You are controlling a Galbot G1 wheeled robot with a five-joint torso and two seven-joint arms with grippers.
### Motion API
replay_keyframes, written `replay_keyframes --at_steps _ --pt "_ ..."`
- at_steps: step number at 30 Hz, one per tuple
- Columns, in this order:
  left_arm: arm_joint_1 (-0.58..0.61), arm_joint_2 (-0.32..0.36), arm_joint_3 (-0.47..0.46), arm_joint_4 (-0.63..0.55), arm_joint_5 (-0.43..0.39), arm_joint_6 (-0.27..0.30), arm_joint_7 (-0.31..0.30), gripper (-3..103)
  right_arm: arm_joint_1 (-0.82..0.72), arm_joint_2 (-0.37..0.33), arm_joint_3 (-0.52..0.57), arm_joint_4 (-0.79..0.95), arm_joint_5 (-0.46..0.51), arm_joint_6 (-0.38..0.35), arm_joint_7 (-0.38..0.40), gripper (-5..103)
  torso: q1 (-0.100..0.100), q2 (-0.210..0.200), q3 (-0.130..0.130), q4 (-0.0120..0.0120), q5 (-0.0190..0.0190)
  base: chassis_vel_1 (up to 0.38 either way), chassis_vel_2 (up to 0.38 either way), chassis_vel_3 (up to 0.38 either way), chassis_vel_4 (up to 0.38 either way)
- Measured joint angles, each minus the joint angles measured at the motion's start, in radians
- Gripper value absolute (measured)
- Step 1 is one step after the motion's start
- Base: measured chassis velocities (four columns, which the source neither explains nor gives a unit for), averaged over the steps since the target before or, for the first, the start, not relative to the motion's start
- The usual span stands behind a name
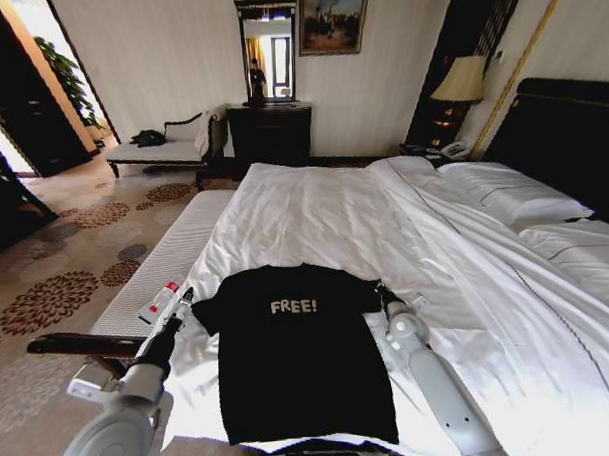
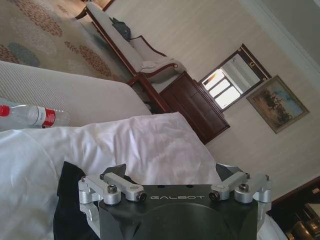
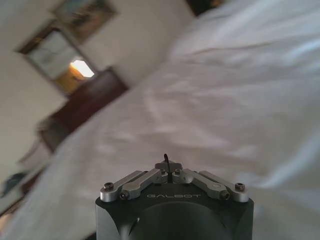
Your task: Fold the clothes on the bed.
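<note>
I expect the sleeve beside my left gripper to fold over alone when I carry it inward, because it sticks out past the broad, flat T-shirt body.
The clothes, a black T-shirt with white "FREE!" lettering, lie flat and face up at the foot of the bed. My left gripper hovers open just outside the shirt's left sleeve; in the left wrist view the left gripper has its jaws spread wide, with black fabric beside it. My right gripper sits at the edge of the right sleeve. In the right wrist view the right gripper is shut, and a thin sliver of black cloth pokes up between its tips.
A cushioned bench runs along the bed's left side with a plastic bottle on it. A dark wooden rail juts out near my left arm. Pillows lie at the headboard on the right. A dresser stands against the far wall.
</note>
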Motion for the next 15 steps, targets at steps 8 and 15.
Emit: replay_keyframes --at_steps 8,15 --pt "0.008 0.002 0.0 0.0 0.0 0.001 0.001 100 0.051 0.039 -0.162 0.014 -0.037 0.026 -0.026 0 0.0 0.0 0.0 0.0002 0.0 0.0 0.0 0.0 0.0" --pt "0.003 0.0 -0.002 0.0 0.001 0.001 0.001 100 0.116 0.091 -0.249 -0.089 -0.063 0.038 -0.035 0 0.0 0.0 0.0 0.0002 0.0001 0.0 0.0 0.0 0.0"
